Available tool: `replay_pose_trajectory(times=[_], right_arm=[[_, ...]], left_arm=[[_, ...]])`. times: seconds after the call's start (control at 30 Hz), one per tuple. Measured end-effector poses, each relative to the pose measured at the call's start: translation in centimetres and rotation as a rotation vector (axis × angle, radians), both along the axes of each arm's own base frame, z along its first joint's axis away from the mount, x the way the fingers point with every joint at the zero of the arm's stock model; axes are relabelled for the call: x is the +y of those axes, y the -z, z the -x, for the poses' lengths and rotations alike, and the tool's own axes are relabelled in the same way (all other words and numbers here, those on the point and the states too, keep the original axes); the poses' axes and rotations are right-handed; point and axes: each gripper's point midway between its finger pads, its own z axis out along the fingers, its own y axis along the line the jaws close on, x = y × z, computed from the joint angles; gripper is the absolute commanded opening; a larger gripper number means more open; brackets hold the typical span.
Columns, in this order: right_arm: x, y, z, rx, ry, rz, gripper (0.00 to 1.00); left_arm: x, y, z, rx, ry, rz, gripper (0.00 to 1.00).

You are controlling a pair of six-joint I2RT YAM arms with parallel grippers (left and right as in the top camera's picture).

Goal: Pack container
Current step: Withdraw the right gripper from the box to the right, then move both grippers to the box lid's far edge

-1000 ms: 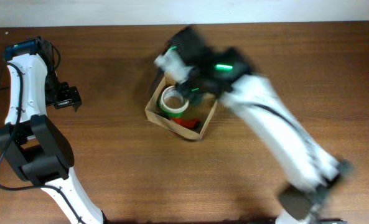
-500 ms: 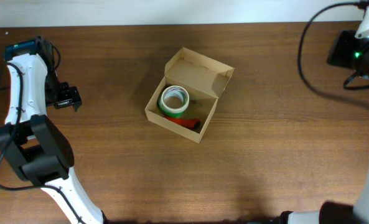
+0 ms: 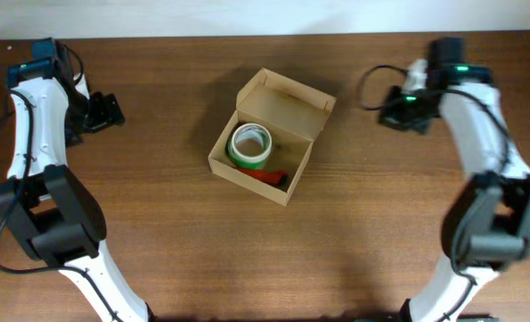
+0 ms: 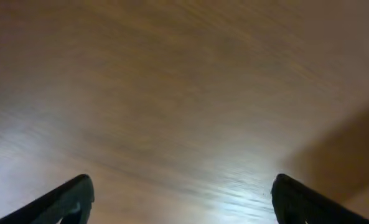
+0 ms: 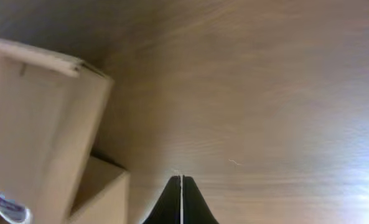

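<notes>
My right gripper needs to move in to the lid's edge (image 3: 324, 119) and straighten the box before it closes the lid, because the box sits crooked (image 3: 261, 157) with its lid open.
The container (image 3: 218, 161) is a tan cardboard box in the middle of the table, its hinged flap lid (image 3: 287, 104) standing open at the back. Inside lie a green-and-white tape roll (image 3: 249, 145) and a red object (image 3: 269, 176). The box also shows at the left of the right wrist view (image 5: 41, 124). My right gripper (image 3: 391, 113) is shut and empty, to the right of the box, its closed tips over bare wood in its wrist view (image 5: 182, 182). My left gripper (image 3: 113, 111) is open and empty at the far left, with only wood between its fingers (image 4: 183, 199).
The brown wooden table (image 3: 354, 241) spreads around the box. A white wall edge (image 3: 247, 18) runs along the back. Both arm bases stand near the front corners.
The right arm left the box and moved out to the right and down. The left gripper moved back and slightly down.
</notes>
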Motion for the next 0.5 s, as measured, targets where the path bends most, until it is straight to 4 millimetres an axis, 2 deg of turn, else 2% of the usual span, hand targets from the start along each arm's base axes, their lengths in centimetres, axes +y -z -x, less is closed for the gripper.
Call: replay_pose_trajectory(times=[0.07, 0.13, 0.3, 0.5], right_arm=[[2.5, 1.1, -0.8, -0.008, -0.040, -0.027, 0.04], [4.9, 2.0, -1.4, -0.019, -0.075, -0.055, 0.04], [10.0, 2.9, -3.8, -0.107, -0.140, -0.145, 0.04], [13.4, 1.6, -5.7, -0.218, -0.185, -0.224, 0.04]], left_arm=[[-0.8, -0.1, -0.3, -0.018, 0.008, 0.047, 0.23], [-1.4, -0.2, -0.5, -0.027, 0.018, 0.076, 0.02], [-3.2, -0.3, -0.5, -0.022, 0.067, 0.112, 0.02], [-6.8, -0.3, -0.9, -0.019, 0.178, 0.120, 0.02]])
